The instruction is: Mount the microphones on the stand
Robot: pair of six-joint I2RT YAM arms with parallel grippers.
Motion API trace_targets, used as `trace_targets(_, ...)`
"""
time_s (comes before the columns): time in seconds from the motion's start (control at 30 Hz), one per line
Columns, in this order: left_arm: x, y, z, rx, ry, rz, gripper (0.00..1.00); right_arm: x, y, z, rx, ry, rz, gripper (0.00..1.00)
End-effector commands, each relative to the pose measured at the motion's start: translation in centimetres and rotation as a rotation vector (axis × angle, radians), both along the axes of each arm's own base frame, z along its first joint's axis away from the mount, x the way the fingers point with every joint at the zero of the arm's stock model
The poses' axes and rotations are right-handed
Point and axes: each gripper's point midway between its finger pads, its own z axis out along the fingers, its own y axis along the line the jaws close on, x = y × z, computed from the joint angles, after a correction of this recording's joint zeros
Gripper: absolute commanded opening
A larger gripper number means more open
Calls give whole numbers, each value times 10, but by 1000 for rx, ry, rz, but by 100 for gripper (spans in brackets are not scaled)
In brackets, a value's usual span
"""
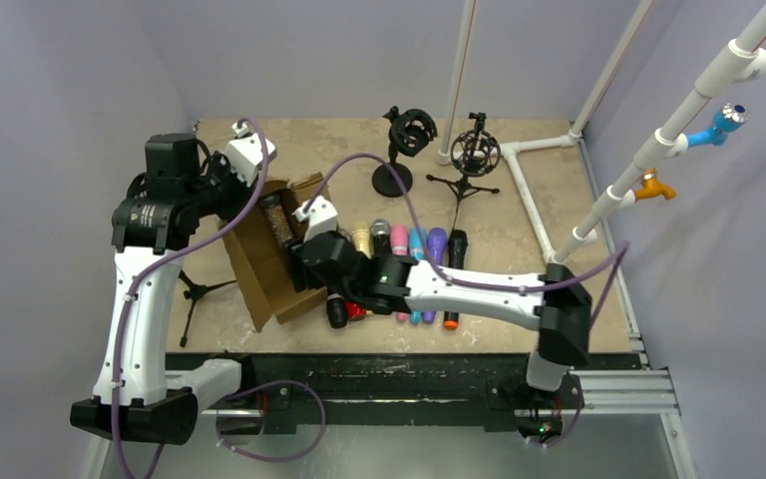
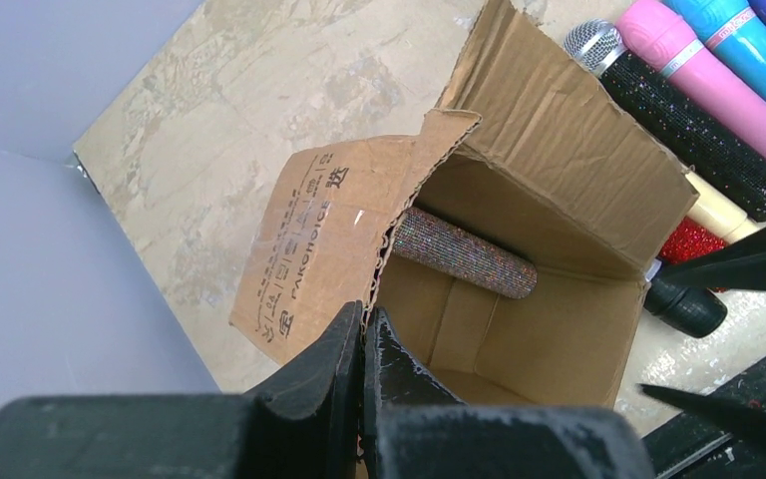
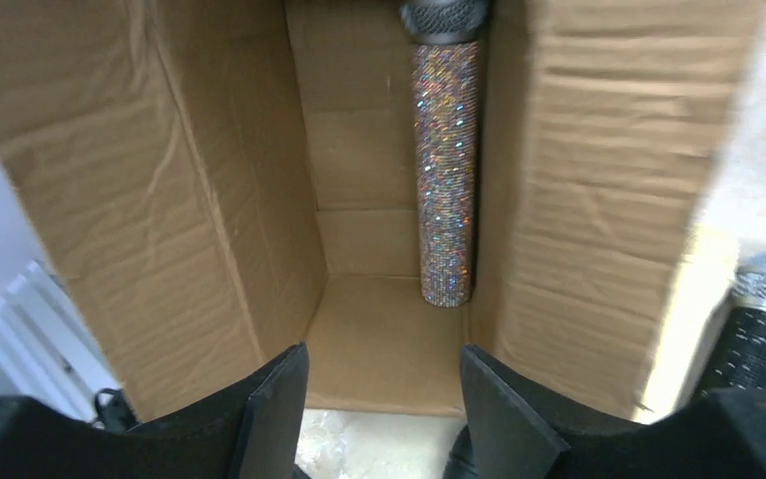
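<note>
My right gripper goes on reaching into the box [image 1: 257, 251], as its open fingers line up across the silver microphone's handle [image 3: 447, 185], until they are on both sides of the handle.
A brown cardboard box [image 1: 259, 269] stands upright, its mouth facing up. One glittery silver microphone [image 3: 446, 170] rests inside along the right wall, also seen in the left wrist view [image 2: 464, 254]. My left gripper [image 2: 364, 324] is shut on the torn edge of the box flap [image 2: 329, 239]. My right gripper [image 3: 384, 389] is open at the box mouth, short of the microphone, with nothing between its fingers. Several more microphones [image 1: 409, 247] lie in a row right of the box: pink [image 2: 703, 75], blue [image 2: 748, 50], black glitter [image 2: 698, 135]. Two stands [image 1: 399, 150] [image 1: 474, 155] are at the back.
A small black tripod [image 1: 194, 294] stands left of the box. White pipe frame [image 1: 529, 190] runs along the back right, with blue [image 1: 713, 128] and orange [image 1: 655, 186] fittings on the slanted pipe. Red [image 2: 688, 241] and black [image 2: 686, 304] microphones lie close beside the box mouth.
</note>
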Motion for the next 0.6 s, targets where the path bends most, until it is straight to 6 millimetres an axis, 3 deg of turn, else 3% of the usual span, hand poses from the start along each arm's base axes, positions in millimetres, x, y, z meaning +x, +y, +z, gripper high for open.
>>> trace_targets(0.0,-8,0,9,-16,1,22,0,12,36,0,-29,-79,35,62)
trace_targets(0.27,-14,11,1,25,35,62,0,25,85,-30,-81,-94,82,64)
trace_targets(0.57,-15,11,-1,40,27,51,0,61,89,-54,-159,-144,11,66)
